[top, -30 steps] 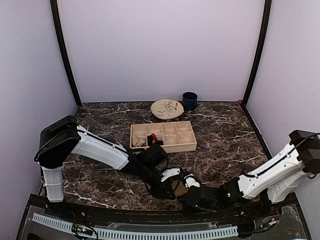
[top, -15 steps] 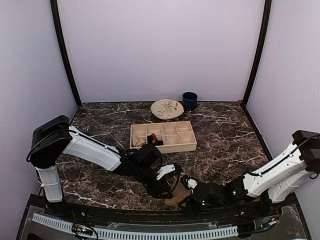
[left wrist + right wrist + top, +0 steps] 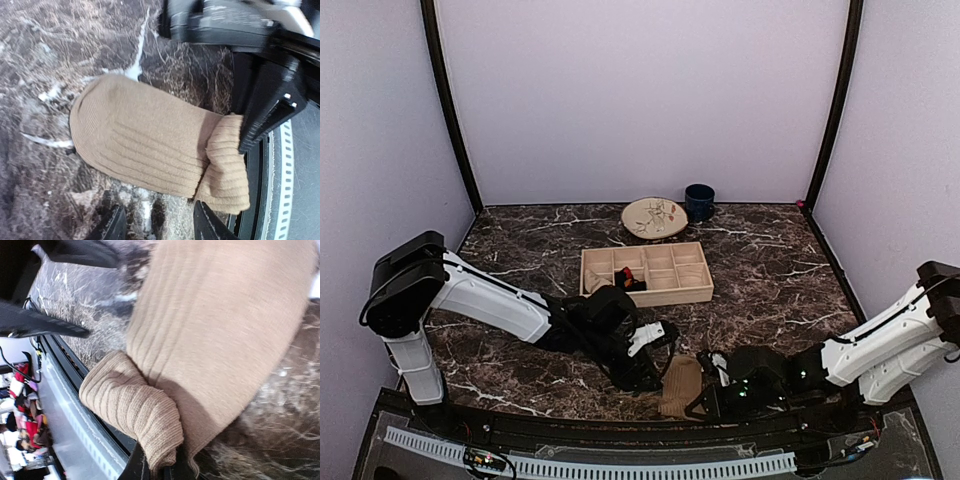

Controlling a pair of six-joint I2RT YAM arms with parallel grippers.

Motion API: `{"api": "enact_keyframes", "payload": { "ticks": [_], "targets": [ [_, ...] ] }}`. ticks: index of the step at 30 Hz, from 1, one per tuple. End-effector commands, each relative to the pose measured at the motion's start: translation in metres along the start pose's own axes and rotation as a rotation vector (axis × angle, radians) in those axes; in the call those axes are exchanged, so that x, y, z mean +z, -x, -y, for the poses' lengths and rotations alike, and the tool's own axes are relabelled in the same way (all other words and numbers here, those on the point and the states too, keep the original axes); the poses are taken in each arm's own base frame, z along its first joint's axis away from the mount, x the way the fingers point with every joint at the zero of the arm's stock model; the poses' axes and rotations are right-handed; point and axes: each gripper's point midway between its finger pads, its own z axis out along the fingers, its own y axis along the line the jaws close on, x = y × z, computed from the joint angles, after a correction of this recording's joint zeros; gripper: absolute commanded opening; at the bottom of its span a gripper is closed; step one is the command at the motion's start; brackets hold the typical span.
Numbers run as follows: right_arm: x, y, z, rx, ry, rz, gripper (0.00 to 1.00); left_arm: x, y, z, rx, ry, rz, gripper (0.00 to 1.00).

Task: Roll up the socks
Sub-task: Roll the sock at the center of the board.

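Note:
My right gripper should lift the folded cuff (image 3: 675,410), which lies over the front rail with only one side in that gripper. My left gripper should pinch its free side (image 3: 102,381).
A plain tan ribbed sock (image 3: 680,386) lies flat on the marble near the table's front edge. Its foot part (image 3: 145,145) spreads out beyond my left gripper (image 3: 160,227), which is open and just clear of the fabric. The cuff (image 3: 135,405) is folded over at the front rail, and my right gripper (image 3: 157,467) is shut on that fold. From above, the left gripper (image 3: 658,356) sits to the left of the sock and the right gripper (image 3: 706,396) to its right. A beige sock (image 3: 598,284) and a black and red sock (image 3: 626,280) sit in the wooden box.
The compartmented wooden box (image 3: 665,292) stands mid-table behind the arms. A patterned plate (image 3: 655,217) and a dark blue mug (image 3: 699,202) are at the back. The black front rail (image 3: 75,390) runs right under the sock's cuff.
My left gripper has opened, let go of the tan sock and drawn back to the left. The right gripper has slid right along the front edge, and more of the sock shows.

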Motion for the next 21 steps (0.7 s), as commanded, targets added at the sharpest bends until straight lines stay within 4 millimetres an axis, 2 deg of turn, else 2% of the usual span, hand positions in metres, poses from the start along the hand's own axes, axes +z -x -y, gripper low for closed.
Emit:
{"api": "enact_keyframes", "payload": {
  "ticks": [1,9,12,17,21],
  "targets": [
    [-0.007,-0.011,0.028,0.137,-0.051,-0.113,0.00,-0.019,0.020,0.003,0.034,0.024,0.066,0.50],
    [-0.015,0.004,0.018,0.243,0.007,-0.198,0.00,-0.025,0.035,0.011,0.079,0.001,0.074,0.52],
    [-0.017,0.010,0.010,0.256,0.021,-0.235,0.00,-0.027,0.038,0.014,0.092,-0.006,0.074,0.57],
    [-0.020,0.027,-0.007,0.248,0.033,-0.283,0.00,-0.027,0.041,0.018,0.130,-0.014,0.061,0.61],
    [-0.024,0.034,-0.010,0.260,0.030,-0.321,0.00,-0.027,0.039,0.023,0.163,-0.012,0.041,0.66]
  ]
}}
